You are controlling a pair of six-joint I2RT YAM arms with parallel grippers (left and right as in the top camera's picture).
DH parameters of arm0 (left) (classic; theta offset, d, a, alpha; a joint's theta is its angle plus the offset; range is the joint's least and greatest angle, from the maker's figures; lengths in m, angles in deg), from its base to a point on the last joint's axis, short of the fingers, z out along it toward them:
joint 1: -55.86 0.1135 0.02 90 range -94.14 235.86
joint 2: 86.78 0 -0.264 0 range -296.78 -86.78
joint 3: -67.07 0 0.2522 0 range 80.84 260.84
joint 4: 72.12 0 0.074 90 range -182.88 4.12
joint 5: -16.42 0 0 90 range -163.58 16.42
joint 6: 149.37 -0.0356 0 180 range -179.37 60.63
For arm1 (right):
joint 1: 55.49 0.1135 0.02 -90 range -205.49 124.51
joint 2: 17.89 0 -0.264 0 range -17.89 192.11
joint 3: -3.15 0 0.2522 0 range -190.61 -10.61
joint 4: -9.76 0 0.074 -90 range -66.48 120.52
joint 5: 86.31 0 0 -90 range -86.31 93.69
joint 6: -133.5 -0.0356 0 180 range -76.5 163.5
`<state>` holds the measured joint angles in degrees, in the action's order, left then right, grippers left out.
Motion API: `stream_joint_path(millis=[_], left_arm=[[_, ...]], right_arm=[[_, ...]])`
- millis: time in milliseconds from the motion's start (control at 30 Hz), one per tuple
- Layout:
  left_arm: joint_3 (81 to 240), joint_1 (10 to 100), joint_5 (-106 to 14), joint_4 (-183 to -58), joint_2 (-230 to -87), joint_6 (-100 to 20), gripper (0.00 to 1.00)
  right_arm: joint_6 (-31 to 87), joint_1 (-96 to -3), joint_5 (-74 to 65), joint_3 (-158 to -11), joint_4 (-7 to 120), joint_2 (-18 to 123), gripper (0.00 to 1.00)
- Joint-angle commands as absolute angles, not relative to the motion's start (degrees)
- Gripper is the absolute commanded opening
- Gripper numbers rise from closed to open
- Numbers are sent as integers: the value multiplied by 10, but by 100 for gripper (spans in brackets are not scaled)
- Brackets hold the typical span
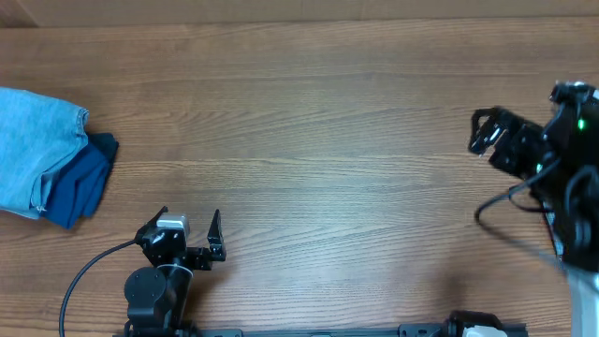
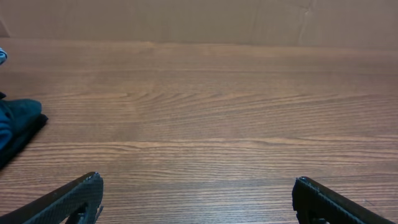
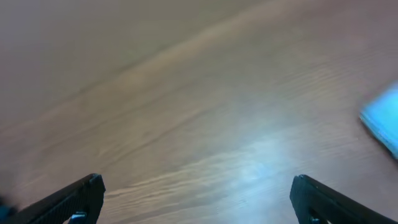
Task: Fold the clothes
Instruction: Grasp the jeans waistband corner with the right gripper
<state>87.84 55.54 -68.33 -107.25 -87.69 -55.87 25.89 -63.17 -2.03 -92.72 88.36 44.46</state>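
Clear wood (image 3: 317,143) lies between my right gripper's open fingers and the pale blue patch (image 3: 384,121). My right gripper keeps going toward that patch and closes on it.
The pale light-blue denim shorts (image 1: 33,150) lie folded at the table's far left edge, partly cut off by the frame and resting on a dark navy garment (image 1: 82,183). My left gripper (image 1: 192,223) is open and empty near the front edge, to the right of and below the pile. Its wrist view (image 2: 197,180) shows only bare wood between the fingers, with the navy garment (image 2: 18,124) at the left edge. My right gripper (image 1: 480,133) is open and empty at the far right, raised over bare table (image 3: 197,180).
A wooden table (image 1: 318,159) spans the whole view. A blurred pale blue patch (image 3: 382,121) shows at the right edge of the right wrist view; I cannot tell what it is. A cardboard-coloured wall (image 2: 199,18) runs along the table's far edge.
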Motion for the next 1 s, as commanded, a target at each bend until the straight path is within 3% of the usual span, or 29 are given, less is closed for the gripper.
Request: stream_joint_path(millis=[0, 267, 533, 633, 967], left_arm=[[872, 553, -691, -1071, -871, -549, 100], [872, 553, -691, -1071, -871, -549, 100], [872, 553, -691, -1071, -871, -549, 100], [872, 553, -691, -1071, -871, -549, 100], [872, 553, -691, -1071, -871, -549, 100]], right_arm=[[196, -764, 9, -943, 922, 501, 100], [192, -1108, -134, -921, 935, 655, 100], [212, -1210, -99, -901, 889, 796, 100], [238, -1228, -36, -895, 871, 805, 100], [288, -1259, -36, -760, 761, 805, 100]])
